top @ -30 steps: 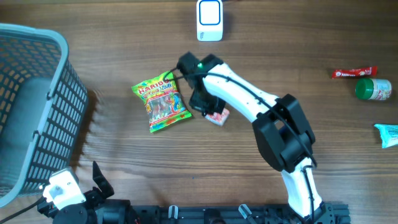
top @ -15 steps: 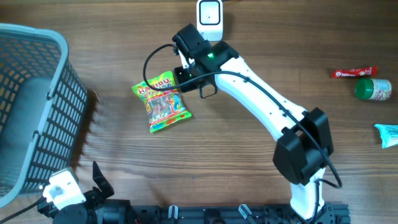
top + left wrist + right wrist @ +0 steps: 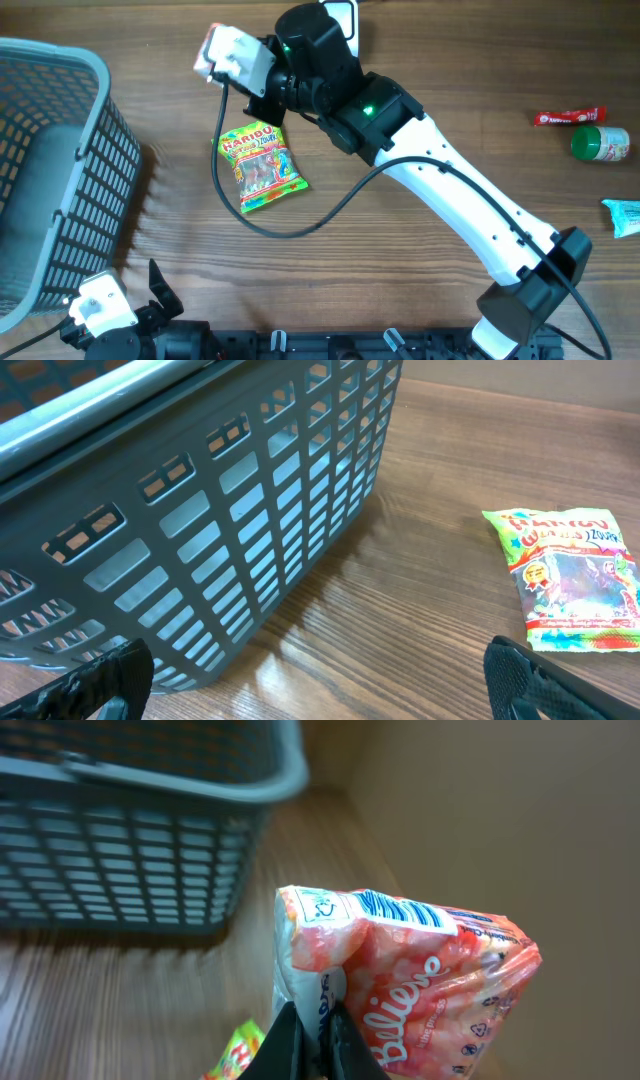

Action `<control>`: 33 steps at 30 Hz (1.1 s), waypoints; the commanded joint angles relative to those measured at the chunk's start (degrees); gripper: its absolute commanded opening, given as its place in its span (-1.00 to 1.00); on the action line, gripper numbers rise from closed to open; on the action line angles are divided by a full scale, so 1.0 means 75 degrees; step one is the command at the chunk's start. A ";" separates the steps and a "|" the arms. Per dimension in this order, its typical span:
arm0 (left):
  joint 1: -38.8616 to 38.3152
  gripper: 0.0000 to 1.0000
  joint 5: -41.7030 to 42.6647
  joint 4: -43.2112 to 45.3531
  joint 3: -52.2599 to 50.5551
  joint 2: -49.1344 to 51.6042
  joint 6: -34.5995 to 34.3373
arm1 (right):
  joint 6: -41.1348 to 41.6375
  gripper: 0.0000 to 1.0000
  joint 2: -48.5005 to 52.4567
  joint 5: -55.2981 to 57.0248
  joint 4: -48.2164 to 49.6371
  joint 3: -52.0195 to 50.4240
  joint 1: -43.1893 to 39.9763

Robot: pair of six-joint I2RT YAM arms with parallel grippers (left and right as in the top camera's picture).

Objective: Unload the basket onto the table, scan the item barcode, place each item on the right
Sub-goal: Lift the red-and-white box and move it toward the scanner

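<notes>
The red-and-white packet's barcode (image 3: 402, 910) is held off toward the grey basket by my right gripper, so this gripper should swing back and turn the barcode to the white scanner (image 3: 350, 22).
My right gripper (image 3: 318, 1025) is shut on the lower edge of a pink and white packet, which it holds up in the air. In the overhead view this packet (image 3: 211, 47) hangs off the right gripper (image 3: 226, 60), left of the white scanner (image 3: 351, 14), which the arm mostly hides. A barcode shows along the packet's top edge in the right wrist view. A Haribo gummy bag (image 3: 261, 166) lies flat on the table below. My left gripper (image 3: 320, 695) is open low over the wood, beside the grey basket (image 3: 200, 510), with nothing between its fingers.
The grey basket (image 3: 60, 170) fills the left side of the table. At the right edge lie a red wrapper (image 3: 568, 117), a green-capped bottle (image 3: 600, 143) and a teal packet (image 3: 623, 215). The Haribo bag (image 3: 570, 585) is ahead and right of the left gripper.
The right arm has lifted the pink and white packet from beside the Haribo bag and swung it up and to the far left, past the scanner. The left arm is still.
</notes>
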 commanded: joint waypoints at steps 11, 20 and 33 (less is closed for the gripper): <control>0.0052 1.00 -0.0003 0.0026 0.0003 -0.0055 -0.0035 | -0.6050 -0.92 0.0047 -0.5319 -0.0114 0.0061 -0.0236; 0.0052 1.00 -0.0003 0.0026 0.0003 -0.0055 -0.0035 | -0.7428 -0.91 0.0198 -0.7303 -0.2340 -0.0198 -0.1521; 0.0052 1.00 -0.0003 0.0026 0.0003 -0.0055 -0.0035 | -0.7702 -0.91 0.0242 -0.8562 -0.3200 -0.0938 -0.2250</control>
